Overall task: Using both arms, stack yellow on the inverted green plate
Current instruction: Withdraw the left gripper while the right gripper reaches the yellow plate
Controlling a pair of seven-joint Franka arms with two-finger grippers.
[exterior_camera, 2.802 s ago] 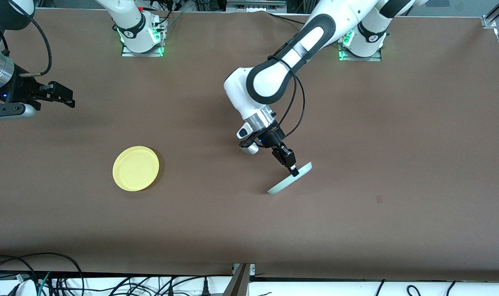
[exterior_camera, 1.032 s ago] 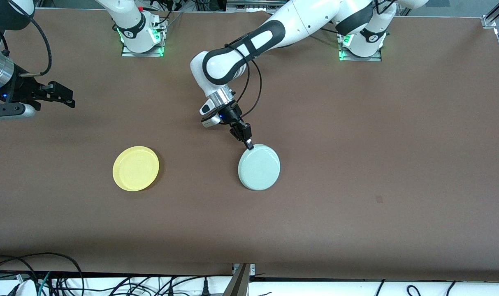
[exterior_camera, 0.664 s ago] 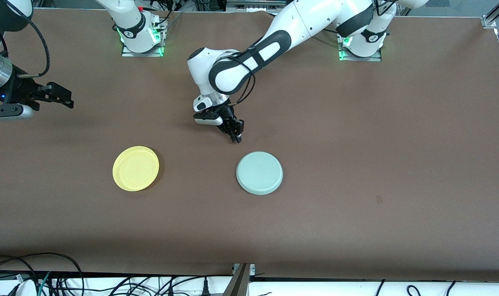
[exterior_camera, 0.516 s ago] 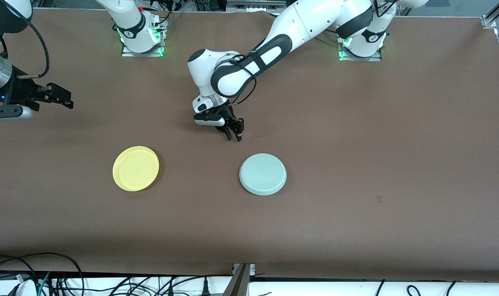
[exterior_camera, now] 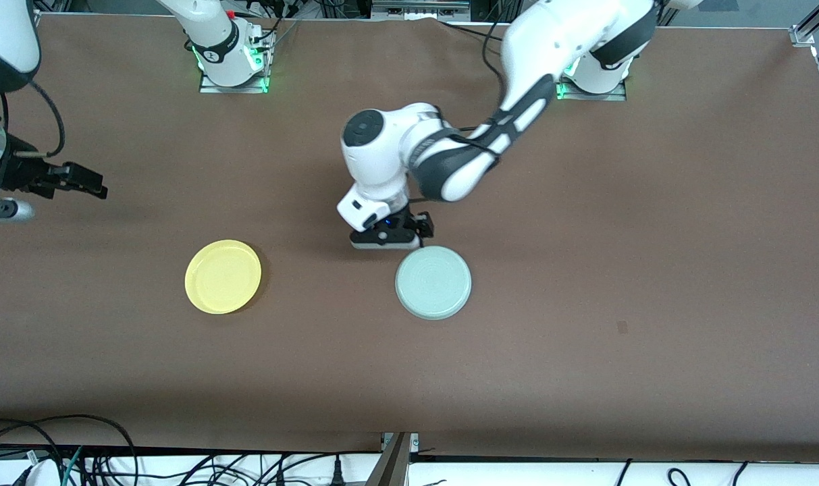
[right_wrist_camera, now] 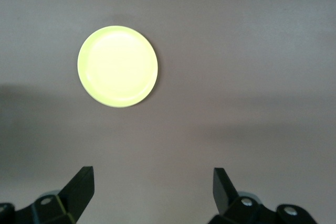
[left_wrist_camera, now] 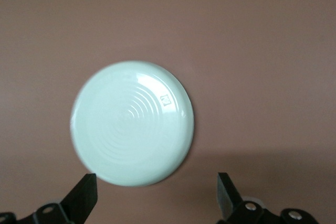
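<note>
The green plate's bottom side (exterior_camera: 433, 282) is facing up. The yellow plate (exterior_camera: 222, 276) will sit on top instead of nesting when I lower it there.
The green plate (exterior_camera: 433, 282) lies upside down on the brown table, near its middle, with concentric rings showing on its underside. It also shows in the left wrist view (left_wrist_camera: 132, 123). My left gripper (exterior_camera: 390, 236) points straight down, open and empty, over the table beside the plate's edge that is farther from the front camera; its own view shows it too (left_wrist_camera: 157, 192). The yellow plate (exterior_camera: 223, 277) lies rim up toward the right arm's end, also in the right wrist view (right_wrist_camera: 117, 66). My right gripper (exterior_camera: 97, 185) (right_wrist_camera: 152, 184) hangs open and empty at that end, apart from the yellow plate.
The two arm bases (exterior_camera: 232, 57) (exterior_camera: 593, 74) stand along the table's edge farthest from the front camera. Cables (exterior_camera: 78, 459) hang below the table's nearest edge. A small dark mark (exterior_camera: 622, 327) sits on the cloth toward the left arm's end.
My left gripper let go of the green plate, which dropped flat, upside down. The left hand then lifted, turned to point down and opened. My right gripper shifted slightly.
</note>
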